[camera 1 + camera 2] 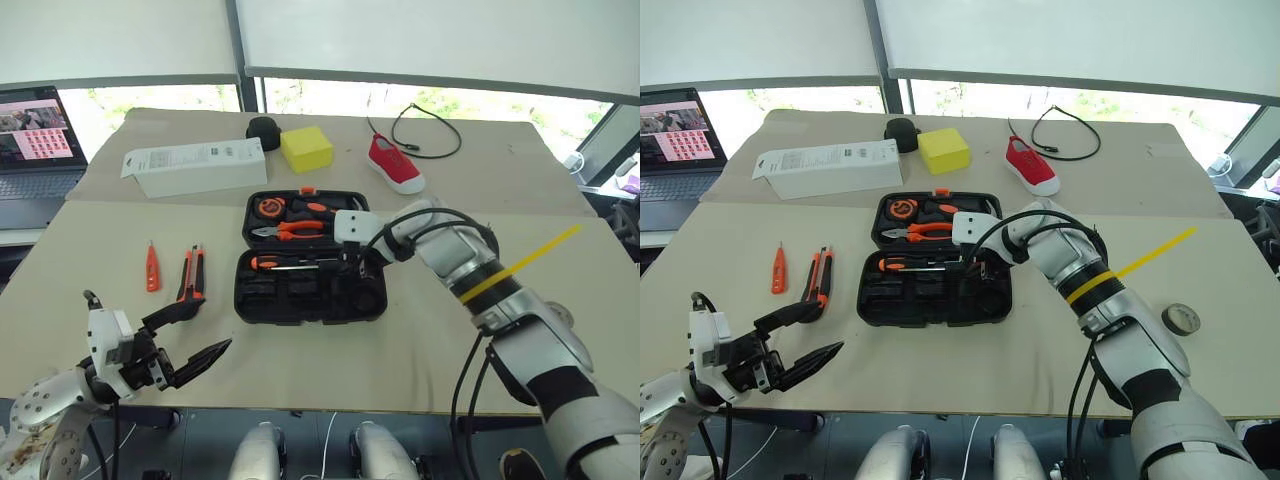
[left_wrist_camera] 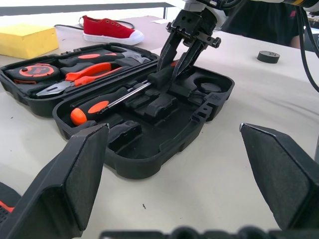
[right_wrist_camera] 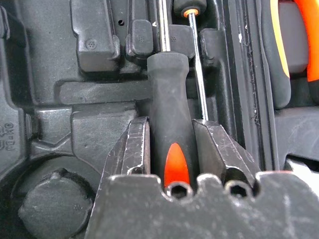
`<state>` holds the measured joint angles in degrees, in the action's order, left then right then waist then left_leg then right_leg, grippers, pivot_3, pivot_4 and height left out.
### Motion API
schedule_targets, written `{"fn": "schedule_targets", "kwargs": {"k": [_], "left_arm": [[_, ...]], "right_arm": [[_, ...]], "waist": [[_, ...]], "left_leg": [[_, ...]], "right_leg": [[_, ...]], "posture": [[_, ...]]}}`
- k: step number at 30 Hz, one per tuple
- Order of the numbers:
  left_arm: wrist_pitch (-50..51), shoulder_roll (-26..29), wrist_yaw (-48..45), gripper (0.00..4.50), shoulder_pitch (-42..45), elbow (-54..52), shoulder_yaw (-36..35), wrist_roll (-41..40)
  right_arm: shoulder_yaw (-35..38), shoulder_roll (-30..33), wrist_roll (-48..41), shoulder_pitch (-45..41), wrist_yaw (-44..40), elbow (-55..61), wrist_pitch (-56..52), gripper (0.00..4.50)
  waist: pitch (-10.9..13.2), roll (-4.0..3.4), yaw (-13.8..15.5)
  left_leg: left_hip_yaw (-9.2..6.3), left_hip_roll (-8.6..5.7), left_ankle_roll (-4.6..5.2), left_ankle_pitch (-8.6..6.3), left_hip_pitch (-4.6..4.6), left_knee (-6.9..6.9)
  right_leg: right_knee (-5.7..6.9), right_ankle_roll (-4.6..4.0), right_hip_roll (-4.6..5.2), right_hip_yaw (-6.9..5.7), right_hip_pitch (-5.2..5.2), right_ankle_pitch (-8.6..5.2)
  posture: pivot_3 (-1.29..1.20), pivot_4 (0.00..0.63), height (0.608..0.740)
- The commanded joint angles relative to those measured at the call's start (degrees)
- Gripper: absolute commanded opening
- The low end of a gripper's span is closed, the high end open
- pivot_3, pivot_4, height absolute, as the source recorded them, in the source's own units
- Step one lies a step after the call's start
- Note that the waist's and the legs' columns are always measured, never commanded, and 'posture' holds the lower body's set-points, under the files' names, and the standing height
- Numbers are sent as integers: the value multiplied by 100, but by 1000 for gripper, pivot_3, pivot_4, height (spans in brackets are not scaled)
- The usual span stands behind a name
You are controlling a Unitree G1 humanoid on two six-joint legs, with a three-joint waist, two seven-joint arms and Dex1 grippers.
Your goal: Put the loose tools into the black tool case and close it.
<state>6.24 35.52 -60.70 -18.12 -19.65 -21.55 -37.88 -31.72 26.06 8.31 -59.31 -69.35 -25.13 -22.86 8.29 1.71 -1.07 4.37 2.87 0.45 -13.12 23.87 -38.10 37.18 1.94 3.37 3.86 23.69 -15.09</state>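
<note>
The black tool case has an empty moulded slot [image 1: 280,282] next to the screwdrivers, so I expect the orange tester pen [image 1: 153,268] to settle in there when I lower it.
The black tool case [image 1: 243,292] lies open in the middle of the table. My right gripper [image 1: 352,262] reaches down into its near half, shut on a screwdriver's black-orange handle [image 3: 169,99] that rests in a moulded slot. A second screwdriver [image 2: 94,107] lies in the slot beside it. The orange tester pen [image 1: 152,268] and the black-orange utility knife [image 1: 191,275] lie loose to the left of the case. A small tape roll [image 1: 1181,319] sits on the table at the far right. My left gripper [image 1: 215,324] hovers open near the table's front left edge, pointing at the case.
The case's far half holds orange-handled pliers [image 1: 295,229] and a round tape measure [image 1: 271,208]. Behind it lie a long white box [image 1: 195,165], a yellow block [image 1: 306,148], a round black object [image 1: 263,128], a red shoe [image 1: 396,165] and a cable [image 1: 425,135]. A laptop [image 1: 35,150] stands at far left.
</note>
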Motion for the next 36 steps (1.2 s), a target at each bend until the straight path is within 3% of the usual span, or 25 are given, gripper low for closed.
{"fn": "schedule_targets", "kwargs": {"k": [1,3,9,10,11,19,36], "left_arm": [[-78,0,38,4500,11,-148,-110,-32],[-76,0,50,4500,18,-138,-101,-24],[-69,25,62,4500,13,-111,-121,-26],[-73,31,68,4500,17,-94,-124,-10],[-77,38,69,4500,19,-73,-131,3],[-46,84,109,4500,-3,-78,-162,49],[91,263,252,4500,-428,-298,-451,41]], "right_arm": [[220,9,-142,-164,-298,146,59,2858],[393,1,-235,-264,-323,158,125,3574],[843,79,-680,-252,-650,539,-177,3574],[877,51,-690,-169,-581,448,-55,3036],[881,15,-694,-81,-532,378,61,2868],[967,-577,-616,337,114,-513,929,114],[744,-942,-257,523,348,-1181,1555,51]], "waist": [[0,0,3],[0,0,4],[0,0,3],[0,0,4],[0,0,4],[-1,1,-15],[-4,6,-136]], "left_leg": [[0,0,0,0,0,0],[0,0,0,0,0,2],[1,1,0,0,1,3],[1,1,0,0,1,3],[1,1,0,0,1,3],[7,1,-1,0,0,3],[7,5,-3,0,-58,11]], "right_leg": [[0,0,0,0,1,0],[-1,0,0,0,2,0],[-1,0,0,1,3,0],[0,0,0,0,3,0],[0,0,0,0,3,0],[1,-1,-1,1,3,1],[0,-5,0,1,-49,-1]], "posture": [[0,150,740],[0,150,740],[0,150,740],[0,150,740],[0,150,740],[0,150,740],[0,150,740]]}}
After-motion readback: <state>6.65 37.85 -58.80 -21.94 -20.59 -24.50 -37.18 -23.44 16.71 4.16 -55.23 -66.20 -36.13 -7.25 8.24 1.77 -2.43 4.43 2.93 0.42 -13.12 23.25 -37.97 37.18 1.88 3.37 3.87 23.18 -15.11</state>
